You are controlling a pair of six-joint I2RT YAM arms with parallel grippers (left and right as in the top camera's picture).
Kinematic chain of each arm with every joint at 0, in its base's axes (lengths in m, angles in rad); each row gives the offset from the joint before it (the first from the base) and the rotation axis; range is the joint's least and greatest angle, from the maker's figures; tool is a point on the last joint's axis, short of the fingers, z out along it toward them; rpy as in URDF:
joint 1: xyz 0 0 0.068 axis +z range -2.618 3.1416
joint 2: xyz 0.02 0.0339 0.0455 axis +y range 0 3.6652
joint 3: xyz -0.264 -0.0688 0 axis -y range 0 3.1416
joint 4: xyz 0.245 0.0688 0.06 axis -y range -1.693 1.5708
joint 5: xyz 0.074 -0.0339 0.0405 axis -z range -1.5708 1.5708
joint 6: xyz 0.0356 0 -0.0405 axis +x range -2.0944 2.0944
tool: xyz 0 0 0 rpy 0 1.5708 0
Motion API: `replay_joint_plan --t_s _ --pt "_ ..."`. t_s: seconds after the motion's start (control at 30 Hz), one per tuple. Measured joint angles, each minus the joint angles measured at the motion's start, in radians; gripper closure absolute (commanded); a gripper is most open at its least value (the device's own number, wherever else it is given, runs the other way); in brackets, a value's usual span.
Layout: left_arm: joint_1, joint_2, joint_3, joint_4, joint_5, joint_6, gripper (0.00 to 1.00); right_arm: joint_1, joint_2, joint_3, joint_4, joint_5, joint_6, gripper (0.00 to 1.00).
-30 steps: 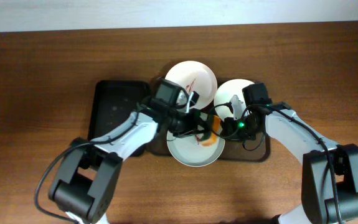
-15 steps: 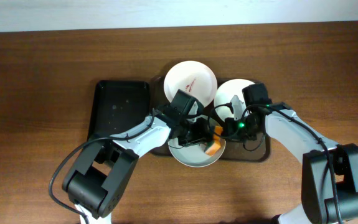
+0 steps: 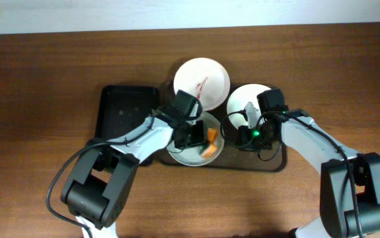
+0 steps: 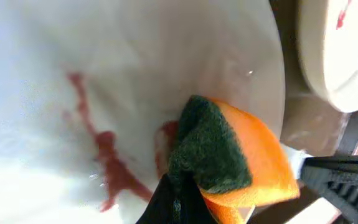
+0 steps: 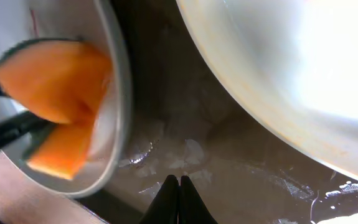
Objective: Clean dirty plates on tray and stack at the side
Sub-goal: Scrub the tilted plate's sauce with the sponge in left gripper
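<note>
Next, I open my right gripper and hold the plate's rim (image 3: 223, 139) steady with it while the sponge scrubs, because the front plate (image 3: 191, 153) lies loose under my left gripper's sponge.
Three white plates lie on the dark brown tray (image 3: 272, 163). The front plate (image 3: 188, 153) bears red sauce streaks (image 4: 104, 155). My left gripper (image 3: 199, 140) is shut on an orange and green sponge (image 3: 210, 142) and presses it onto this plate (image 4: 73, 74); the plate (image 4: 228, 152) fills most of the left wrist view. The back plate (image 3: 201, 74) has a red streak. The right plate (image 3: 249, 98) looks plain white. My right gripper (image 3: 242, 135) is shut and empty, its tips (image 5: 179, 190) low over the wet tray floor (image 5: 241, 162) between the front plate (image 5: 119, 93) and the right plate (image 5: 278, 81).
A narrower black tray (image 3: 125, 112) lies to the left of the brown tray, under my left arm. Brown wood-grain tabletop (image 3: 44, 99) surrounds both trays. A white wall edge runs along the far side.
My left gripper has moved the sponge to the left, and the front plate has slid the same way with it. My right arm has not moved.
</note>
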Motion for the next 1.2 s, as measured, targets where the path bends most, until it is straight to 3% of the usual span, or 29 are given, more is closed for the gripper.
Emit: replay_joint_plan --t_s 0.07,0.1,0.23,0.47,0.7,1.2 --pt "0.013 -0.002 0.000 -0.007 -0.004 0.029 1.00 0.000 0.000 0.000 0.000 -0.007 0.000 0.51" --pt "0.013 -0.004 0.000 -0.008 -0.008 0.038 1.00 0.000 0.000 0.000 0.000 -0.016 0.001 0.46" --pt "0.010 -0.006 0.000 -0.009 -0.018 0.057 1.00 0.000 0.000 0.000 0.018 -0.067 0.003 0.46" --pt "0.010 -0.007 0.000 -0.010 -0.021 0.065 1.00 0.045 0.000 0.000 0.087 -0.088 0.027 0.59" --pt "0.009 -0.008 0.000 -0.014 -0.023 0.065 1.00 0.139 0.021 0.000 0.129 0.051 0.161 0.75" --pt "0.009 -0.008 0.000 -0.017 -0.026 0.065 1.00 0.143 0.027 0.000 0.164 0.088 0.274 0.76"
